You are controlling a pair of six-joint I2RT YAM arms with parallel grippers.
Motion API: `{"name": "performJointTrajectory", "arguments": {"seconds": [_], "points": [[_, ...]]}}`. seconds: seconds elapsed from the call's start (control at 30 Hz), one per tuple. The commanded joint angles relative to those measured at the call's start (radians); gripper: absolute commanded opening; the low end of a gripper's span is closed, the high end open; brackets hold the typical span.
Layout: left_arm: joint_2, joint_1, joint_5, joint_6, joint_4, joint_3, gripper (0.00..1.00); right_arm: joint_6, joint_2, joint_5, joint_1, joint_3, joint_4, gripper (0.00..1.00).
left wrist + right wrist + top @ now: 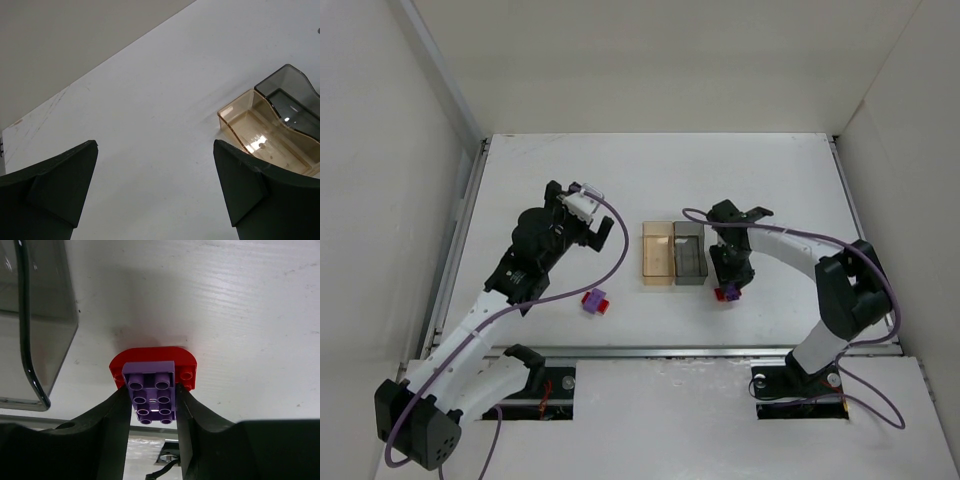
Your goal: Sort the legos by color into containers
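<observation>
The purple lego in my right gripper [732, 293] is attached to a red lego. Next, my left gripper pulls that red lego [720, 295] off before each one goes into its bin.
My right gripper [152, 407] is shut on a purple lego [151, 391] that is pressed against a red lego [150, 356] lying on the table. In the top view this pair [726, 293] sits just in front of the dark grey bin [689, 252], under my right gripper [727, 283]. The translucent orange-tan bin [657, 254] stands touching the grey bin's left side. A second red and purple lego pair [594, 302] lies left of the bins. My left gripper [592, 228] is open and empty above the table, left of the bins.
In the left wrist view the orange-tan bin [260, 134] and the grey bin [295, 97] show at the right, both looking empty. White walls enclose the table on the left, back and right. A metal rail [650, 351] runs along the near edge.
</observation>
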State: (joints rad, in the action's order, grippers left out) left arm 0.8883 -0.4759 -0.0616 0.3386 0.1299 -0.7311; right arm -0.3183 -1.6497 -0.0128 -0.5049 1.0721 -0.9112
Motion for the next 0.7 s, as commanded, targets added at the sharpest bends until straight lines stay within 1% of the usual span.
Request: {"name": "performJointTrajectory", "arguments": {"seconds": [0.0,0.03,0.07,0.13,0.17,0.23,0.27,0.3,0.33,0.4,0.43,0.53,0.57,0.63,0.67], "points": [[-0.008,-0.015,-0.067,0.016,0.019,-0.004,1.0,-0.04,0.065,-0.058,-0.003,0.015,-0.047,0.0],[-0.008,-0.015,-0.122,0.028,0.019,-0.004,1.0,-0.066,0.088,-0.076,-0.003,0.031,-0.086,0.0],[-0.008,-0.015,-0.159,0.045,0.007,-0.004,1.0,-0.083,0.112,-0.094,-0.003,0.047,-0.086,0.0],[-0.008,-0.015,-0.255,0.131,-0.025,-0.017,1.0,-0.141,0.203,-0.162,-0.003,0.109,-0.133,0.0],[0.009,-0.015,-0.358,0.163,-0.039,-0.017,1.0,-0.157,0.23,-0.177,-0.003,0.133,-0.144,0.0],[0.03,-0.024,-0.435,0.201,-0.049,-0.051,1.0,-0.168,0.304,-0.177,-0.014,0.208,-0.135,0.0],[0.046,-0.024,-0.493,0.214,-0.049,-0.06,1.0,-0.168,0.323,-0.153,-0.033,0.228,-0.112,0.0],[0.079,-0.024,-0.52,0.214,-0.049,-0.079,1.0,-0.168,0.336,-0.132,-0.053,0.247,-0.082,0.0],[0.098,-0.024,-0.547,0.223,-0.039,-0.089,1.0,-0.177,0.346,-0.068,-0.096,0.261,-0.002,0.0],[0.147,-0.035,-0.63,0.27,-0.039,-0.111,1.0,-0.177,0.346,0.026,-0.132,0.284,0.092,0.0],[0.161,-0.035,-0.65,0.289,-0.039,-0.132,1.0,-0.192,0.346,0.098,-0.145,0.284,0.169,0.0],[0.192,-0.088,-0.647,0.342,-0.015,-0.155,1.0,-0.229,0.306,0.174,-0.165,0.305,0.286,0.0],[0.207,-0.111,-0.647,0.364,-0.015,-0.165,1.0,-0.229,0.306,0.221,-0.176,0.305,0.313,0.0],[0.219,-0.121,-0.633,0.41,-0.015,-0.165,1.0,-0.243,0.282,0.258,-0.19,0.305,0.36,0.0],[0.228,-0.147,-0.624,0.434,-0.003,-0.165,1.0,-0.252,0.281,0.27,-0.19,0.305,0.376,0.0]]}}
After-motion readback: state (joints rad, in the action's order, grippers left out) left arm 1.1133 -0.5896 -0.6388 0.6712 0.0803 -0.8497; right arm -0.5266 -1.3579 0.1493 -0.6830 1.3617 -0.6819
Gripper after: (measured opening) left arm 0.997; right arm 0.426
